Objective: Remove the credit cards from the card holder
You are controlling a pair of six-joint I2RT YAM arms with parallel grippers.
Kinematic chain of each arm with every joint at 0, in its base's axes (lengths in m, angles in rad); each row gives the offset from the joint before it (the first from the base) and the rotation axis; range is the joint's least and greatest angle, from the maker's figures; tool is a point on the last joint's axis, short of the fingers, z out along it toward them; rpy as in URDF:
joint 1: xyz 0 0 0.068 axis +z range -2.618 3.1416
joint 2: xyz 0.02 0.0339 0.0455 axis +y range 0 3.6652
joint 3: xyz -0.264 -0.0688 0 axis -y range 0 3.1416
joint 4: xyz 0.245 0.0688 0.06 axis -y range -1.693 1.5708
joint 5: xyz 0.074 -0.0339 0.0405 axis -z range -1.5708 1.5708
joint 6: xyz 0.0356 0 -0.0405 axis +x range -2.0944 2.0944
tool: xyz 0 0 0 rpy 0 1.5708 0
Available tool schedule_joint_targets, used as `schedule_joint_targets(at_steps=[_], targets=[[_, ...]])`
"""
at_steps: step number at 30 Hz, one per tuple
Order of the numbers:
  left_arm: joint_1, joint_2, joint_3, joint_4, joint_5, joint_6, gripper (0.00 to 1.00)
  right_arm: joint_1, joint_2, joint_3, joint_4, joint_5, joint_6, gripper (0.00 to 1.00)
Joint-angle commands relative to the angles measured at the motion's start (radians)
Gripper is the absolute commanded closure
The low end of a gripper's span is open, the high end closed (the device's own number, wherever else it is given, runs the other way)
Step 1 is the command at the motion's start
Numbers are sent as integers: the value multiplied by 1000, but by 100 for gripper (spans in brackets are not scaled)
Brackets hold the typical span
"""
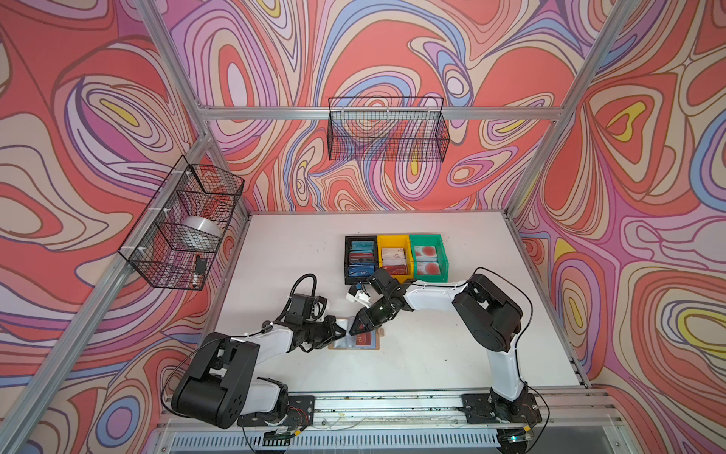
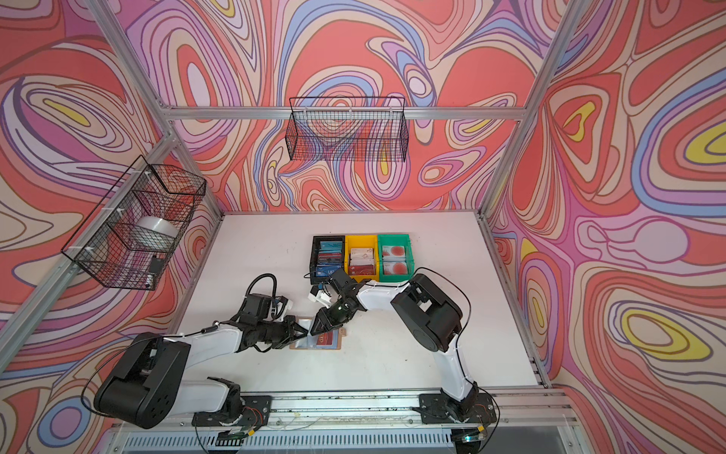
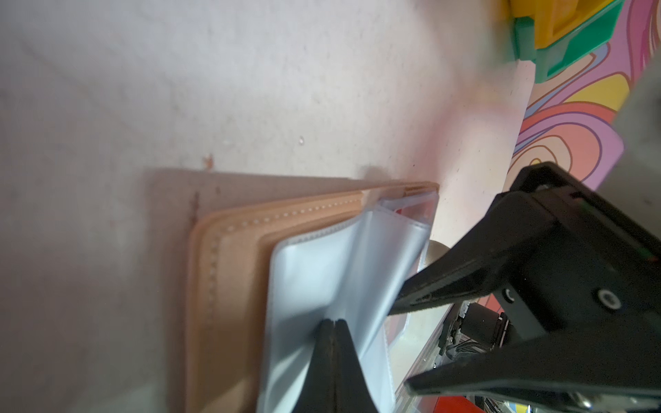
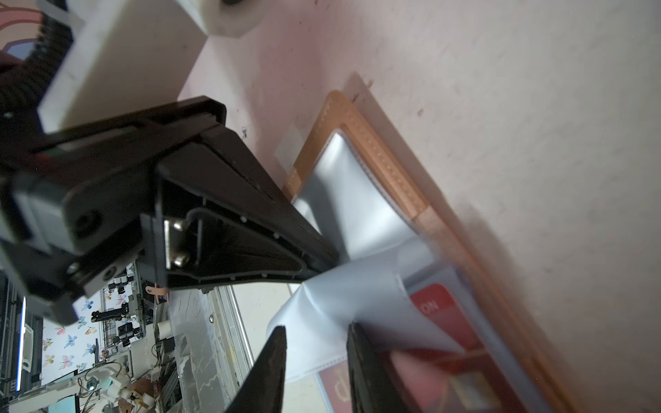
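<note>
Next, my left gripper pulls the raised sleeve page [image 4: 365, 292] back clear of the dark red card [image 4: 449, 309] before my right gripper takes the card, because the page curls over it.
The tan card holder [image 1: 375, 346] [image 2: 341, 333] lies open on the table between both arms, its stitched cover [image 3: 229, 257] [image 4: 386, 168] flat. My left gripper [image 3: 333, 323] [image 1: 343, 334] is shut on a bluish-grey sleeve page [image 3: 322, 271] [image 4: 343, 193] and holds it lifted. My right gripper [image 4: 316, 327] [image 1: 353, 328] is open just above the pages, one finger each side of the raised page's edge. A dark red card [image 4: 443, 314] [image 1: 363, 340] sits in a sleeve under the page, partly hidden by it and by the fingers.
Behind the holder stand a black bin [image 1: 361, 237], a yellow bin [image 1: 393, 237] and a green bin [image 1: 426, 236], all holding cards. Wire baskets hang on the left frame [image 1: 184, 220] and the back wall [image 1: 387, 129]. The right arm's elbow [image 1: 487, 310] rises to the right.
</note>
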Motion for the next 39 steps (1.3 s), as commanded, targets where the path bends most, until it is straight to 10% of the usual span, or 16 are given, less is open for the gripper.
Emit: schedule_joint_targets(at_steps=[1, 20, 39], targets=[[-5, -22, 39, -107, -31, 39, 100, 11, 34, 2, 15, -40, 9, 67], [-6, -187, 38, -118, 5, -45, 100, 11, 51, -49, 19, 35, 70, 81], [-82, 1, -11, 148, 14, -147, 100, 10, 44, -50, 18, 35, 72, 85]])
